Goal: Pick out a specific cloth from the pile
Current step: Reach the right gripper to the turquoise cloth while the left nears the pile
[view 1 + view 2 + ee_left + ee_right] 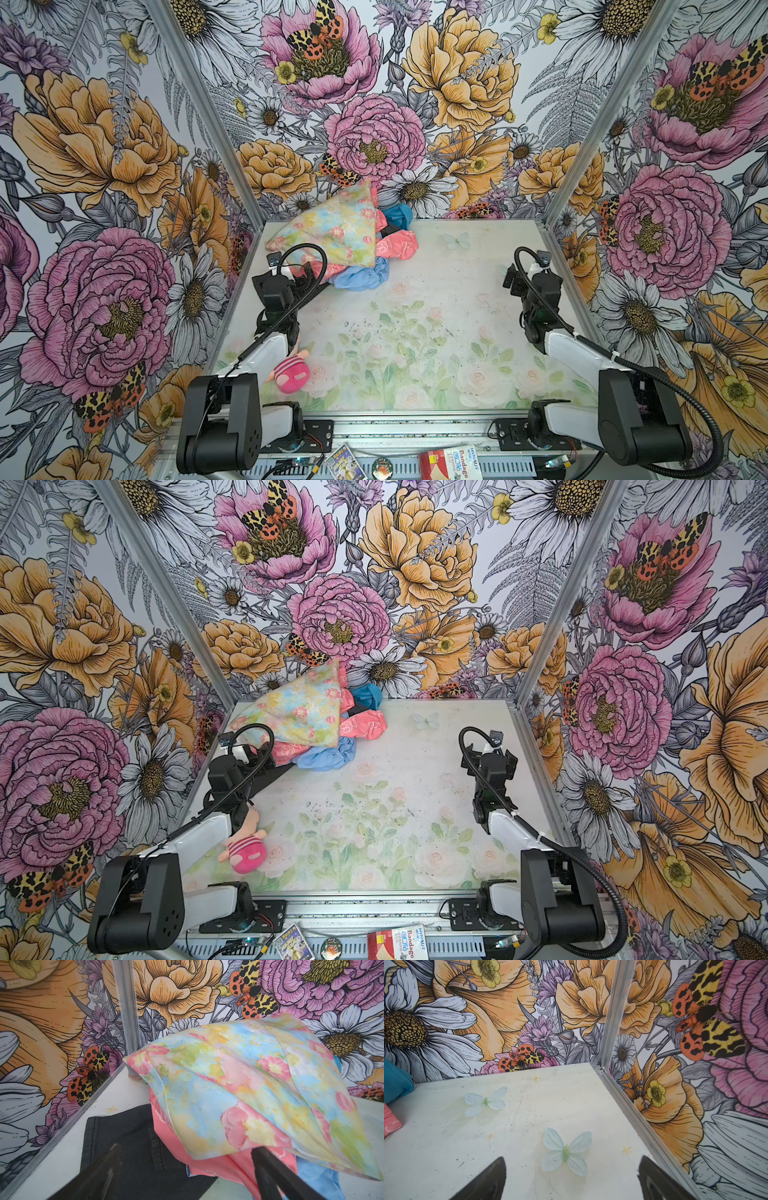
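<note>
My right gripper keeps moving across the open table (452,256), as the turquoise cloth's loose end (399,215) sticks out of the pile, until its fingers close around that end.
The pile (345,245) (311,725) lies at the back left of the table, topped by a pastel floral cloth (249,1088). Under it are coral-pink, pale blue (361,276) and black (128,1142) pieces. The turquoise cloth (397,216) (366,696) pokes out at the pile's far right, against the back wall; its edge also shows in the right wrist view (395,1082). My left gripper (186,1159) (305,274) is open at the pile's near-left edge, one finger over the black piece, the other at the coral-pink piece under the floral hem. My right gripper (572,1167) (525,276) is open and empty above bare table.
A pink striped plush toy (291,372) lies beside the left forearm. Pale butterflies (565,1152) (485,1101) printed on the tabletop show in front of the right gripper. Floral walls with aluminium posts (612,1014) close in three sides. A bandage box (453,461) lies at the front rail.
</note>
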`<action>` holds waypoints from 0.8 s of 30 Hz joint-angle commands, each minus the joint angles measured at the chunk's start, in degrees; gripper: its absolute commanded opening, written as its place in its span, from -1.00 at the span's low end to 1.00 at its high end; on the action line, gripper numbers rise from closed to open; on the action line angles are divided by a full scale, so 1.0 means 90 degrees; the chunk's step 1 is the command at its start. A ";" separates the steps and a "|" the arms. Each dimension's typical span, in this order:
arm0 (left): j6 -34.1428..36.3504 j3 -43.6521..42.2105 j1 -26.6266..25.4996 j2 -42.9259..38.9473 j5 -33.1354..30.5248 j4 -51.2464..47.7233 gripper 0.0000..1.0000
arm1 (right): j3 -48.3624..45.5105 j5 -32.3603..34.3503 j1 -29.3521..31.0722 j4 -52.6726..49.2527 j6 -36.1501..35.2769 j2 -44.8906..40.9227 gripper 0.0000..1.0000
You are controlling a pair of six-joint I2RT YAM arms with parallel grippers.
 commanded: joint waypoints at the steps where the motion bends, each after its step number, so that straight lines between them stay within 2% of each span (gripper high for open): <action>1: -0.0249 0.0445 -0.0007 -0.0180 0.0153 -0.0990 0.98 | 0.0602 0.0144 0.0101 -0.0966 0.0310 -0.0281 0.99; 6: -0.0504 0.0948 -0.0008 -0.0368 0.0285 -0.1821 0.98 | 0.1193 0.0419 0.0467 -0.1602 0.0786 -0.0409 0.99; 11: -0.0737 0.1189 -0.0008 -0.0636 0.0552 -0.2374 0.98 | 0.2110 0.0475 0.1118 -0.2248 0.1244 0.0052 0.99; 18: -0.1235 0.1872 -0.0035 -0.0534 0.0899 -0.3586 0.97 | 0.3728 -0.0176 0.1995 -0.2657 0.1665 0.1467 0.97; 24: -0.1606 0.2155 -0.0118 -0.0517 0.0977 -0.4375 0.97 | 0.5079 -0.0841 0.2402 -0.2924 0.2081 0.2746 0.93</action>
